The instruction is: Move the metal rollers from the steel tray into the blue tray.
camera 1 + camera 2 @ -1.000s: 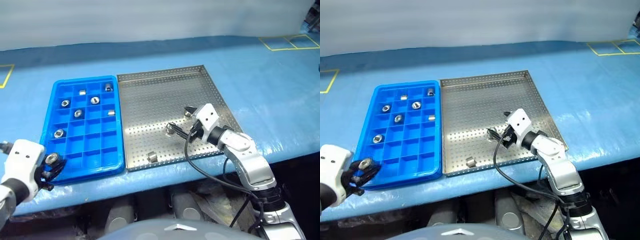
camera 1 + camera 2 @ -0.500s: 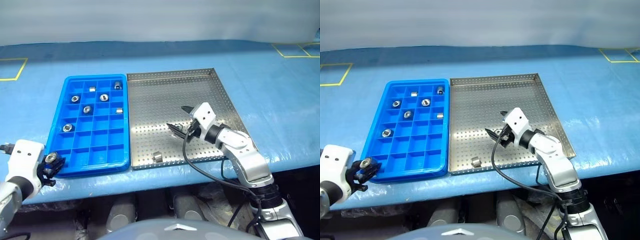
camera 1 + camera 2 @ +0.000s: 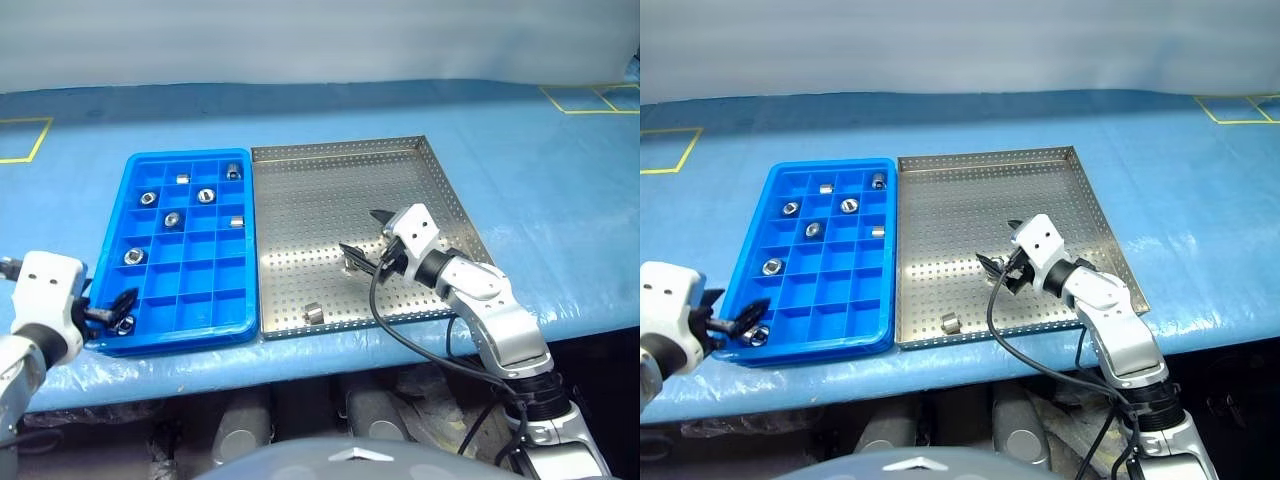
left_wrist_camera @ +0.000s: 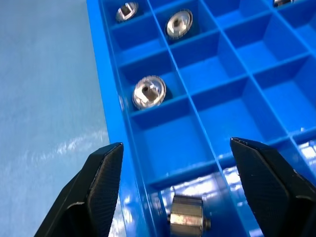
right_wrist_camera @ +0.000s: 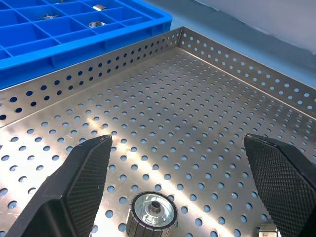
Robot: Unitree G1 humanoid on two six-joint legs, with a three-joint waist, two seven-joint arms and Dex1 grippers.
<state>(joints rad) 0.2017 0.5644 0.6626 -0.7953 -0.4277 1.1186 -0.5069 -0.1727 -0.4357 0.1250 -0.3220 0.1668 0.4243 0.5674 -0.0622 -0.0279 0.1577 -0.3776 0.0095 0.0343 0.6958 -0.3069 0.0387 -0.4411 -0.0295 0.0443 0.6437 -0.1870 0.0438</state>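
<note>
The roller inside the blue tray's corner section [image 3: 756, 336] is free of my fingers, so my left gripper should keep going to the upright roller in the steel tray [image 5: 154, 212] and close there.
The blue tray [image 3: 108, 232] lies left of the steel tray [image 3: 320, 190] on the blue table. Several metal rollers [image 3: 206, 195] sit in its compartments. My left gripper [image 3: 110, 308] is open over the tray's near left corner, where one roller [image 4: 186, 217] lies loose in the corner compartment between the spread fingers [image 4: 103, 177]. My right gripper [image 3: 364, 236] stands open low over the steel tray, with a roller [image 5: 152, 210] on the perforated floor between its fingers and a second one [image 5: 266, 229] beside it. Another roller [image 3: 313, 313] lies near the steel tray's front rim.
Yellow tape squares mark the table cover at the far left [image 3: 22, 138] and far right [image 3: 590, 95]. A black cable [image 3: 400, 330] loops from my right wrist over the table's front edge. The two trays sit side by side.
My left gripper moved forward over the blue tray's near left corner and opened. The roller it held now lies in the corner compartment. The right arm kept still.
</note>
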